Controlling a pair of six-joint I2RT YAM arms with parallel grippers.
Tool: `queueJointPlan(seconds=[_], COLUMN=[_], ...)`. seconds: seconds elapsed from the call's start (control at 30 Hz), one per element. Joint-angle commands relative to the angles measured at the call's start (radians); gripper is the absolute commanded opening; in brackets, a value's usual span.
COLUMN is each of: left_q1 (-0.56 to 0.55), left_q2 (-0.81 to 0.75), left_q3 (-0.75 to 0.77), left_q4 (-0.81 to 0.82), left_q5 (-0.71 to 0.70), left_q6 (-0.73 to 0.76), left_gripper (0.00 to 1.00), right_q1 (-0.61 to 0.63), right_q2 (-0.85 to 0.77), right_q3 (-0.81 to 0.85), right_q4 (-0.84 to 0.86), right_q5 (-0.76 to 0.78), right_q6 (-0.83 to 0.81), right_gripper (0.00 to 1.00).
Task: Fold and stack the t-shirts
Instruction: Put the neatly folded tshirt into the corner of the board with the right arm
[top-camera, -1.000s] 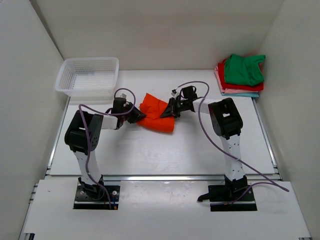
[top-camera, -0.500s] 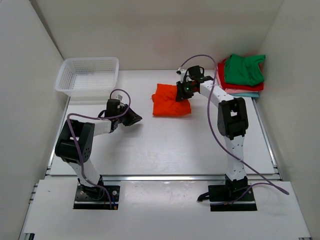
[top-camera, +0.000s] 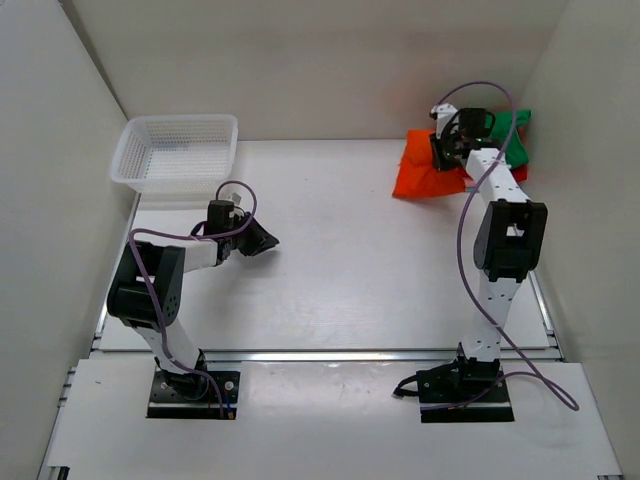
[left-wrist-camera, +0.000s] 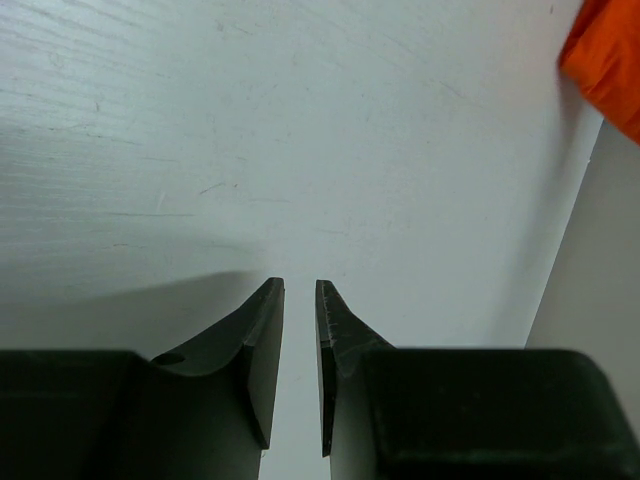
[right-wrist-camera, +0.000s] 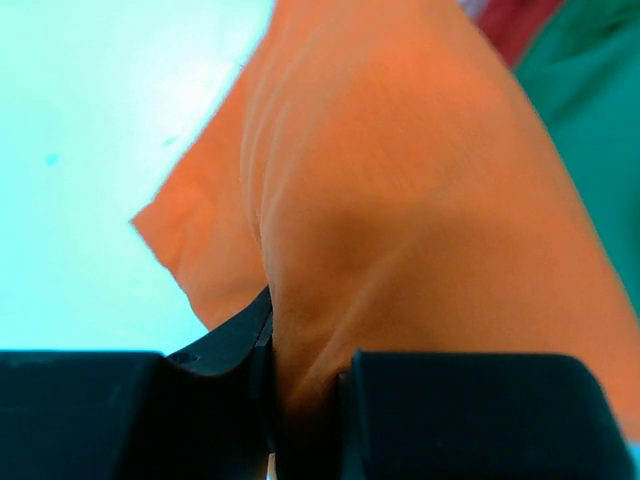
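Observation:
I should carry the orange t-shirt (top-camera: 414, 172) across the green shirt (top-camera: 517, 150) with my right gripper, then ease back before releasing, because the t-shirt hangs past the stack's basket-side edge.
My right gripper (top-camera: 442, 156) is at the back right, shut on the bright orange t-shirt (top-camera: 418, 172), which hangs bunched against the stack of folded shirts. In the right wrist view the orange t-shirt (right-wrist-camera: 400, 200) fills the frame and is pinched between the jaws of that gripper (right-wrist-camera: 300, 355). The stack shows a green shirt (top-camera: 512, 138) on top and a red shirt (top-camera: 519, 175) below; the green shirt (right-wrist-camera: 590, 100) lies just right of the orange cloth. My left gripper (top-camera: 268, 240) sits low at the left middle, jaws slightly open and empty (left-wrist-camera: 300, 300).
A white mesh basket (top-camera: 222, 150) stands at the back left. White walls close in the left, back and right sides. A corner of the orange t-shirt (left-wrist-camera: 612, 60) shows at the top right of the left wrist view.
My right gripper has carried the orange shirt from the table's middle to the back right, up against the stack. The left gripper has let go and drawn back slightly to the left.

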Motion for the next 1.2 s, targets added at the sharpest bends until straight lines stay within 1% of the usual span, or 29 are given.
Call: queueJointPlan(seconds=[0.0, 0.1, 0.2, 0.23, 0.27, 0.3, 0.37, 0.5, 0.6, 0.63, 0.7, 0.73, 0.87, 0.97, 1.03, 1.07, 1.17], left_q1=[0.003, 0.008, 0.006, 0.003, 0.003, 0.006, -0.001, -0.008, -0.015, -0.017, -0.029, -0.032, -0.052, -0.061, -0.066, -0.074, -0.077], left_q2=[-0.046, -0.042, -0.014, -0.004, 0.000, 0.009, 0.018, 0.029, 0.041, 0.044, 0.046, 0.050, 0.062, 0.084, 0.095, 0.099, 0.107], left_q3=[0.035, 0.043, 0.055, 0.058, 0.063, 0.066, 0.071, 0.094, 0.127, 0.132, 0.129, 0.129, 0.117, 0.111, 0.112, 0.114, 0.109], left_q4=[-0.043, -0.069, -0.078, -0.081, -0.084, -0.094, -0.092, -0.118, -0.144, -0.150, -0.144, -0.138, -0.137, -0.138, -0.140, -0.140, -0.135], left_q5=[0.030, 0.008, 0.010, 0.011, 0.013, 0.013, 0.018, 0.013, 0.012, 0.010, 0.005, 0.004, 0.002, 0.004, 0.007, 0.002, 0.007], left_q6=[0.049, 0.071, 0.083, 0.088, 0.089, 0.091, 0.089, 0.097, 0.117, 0.112, 0.109, 0.104, 0.100, 0.098, 0.104, 0.100, 0.103], left_gripper=[0.31, 0.30, 0.30, 0.30, 0.29, 0.29, 0.29, 0.29, 0.29, 0.29, 0.29, 0.29, 0.28, 0.27, 0.27, 0.27, 0.27], right_q1=[-0.062, -0.139, -0.169, -0.182, -0.182, -0.198, -0.239, -0.304, -0.328, -0.333, -0.325, -0.321, -0.308, -0.293, -0.276, -0.262, -0.248], right_q2=[-0.030, -0.023, -0.008, -0.001, 0.030, 0.079, 0.127, 0.199, 0.230, 0.245, 0.257, 0.268, 0.273, 0.254, 0.219, 0.216, 0.222], right_q3=[0.128, 0.159, 0.191, 0.224, 0.282, 0.353, 0.445, 0.500, 0.501, 0.496, 0.490, 0.472, 0.430, 0.370, 0.317, 0.304, 0.323], right_q4=[0.071, 0.110, 0.155, 0.155, 0.143, 0.110, 0.077, 0.060, 0.055, 0.049, 0.097, 0.112, 0.268, 0.402, 0.468, 0.518, 0.536], right_q5=[-0.067, -0.173, -0.205, -0.216, -0.218, -0.215, -0.235, -0.279, -0.278, -0.253, -0.187, -0.131, -0.029, 0.023, 0.034, 0.057, 0.060], right_q6=[-0.070, -0.053, -0.071, -0.068, -0.076, -0.076, -0.080, -0.059, -0.088, -0.094, -0.125, -0.134, -0.146, -0.182, -0.249, -0.254, -0.286], right_gripper=[0.00, 0.00, 0.00, 0.00, 0.00, 0.00, 0.01, 0.00, 0.00, 0.00, 0.00, 0.00, 0.00, 0.00, 0.00, 0.00, 0.00])
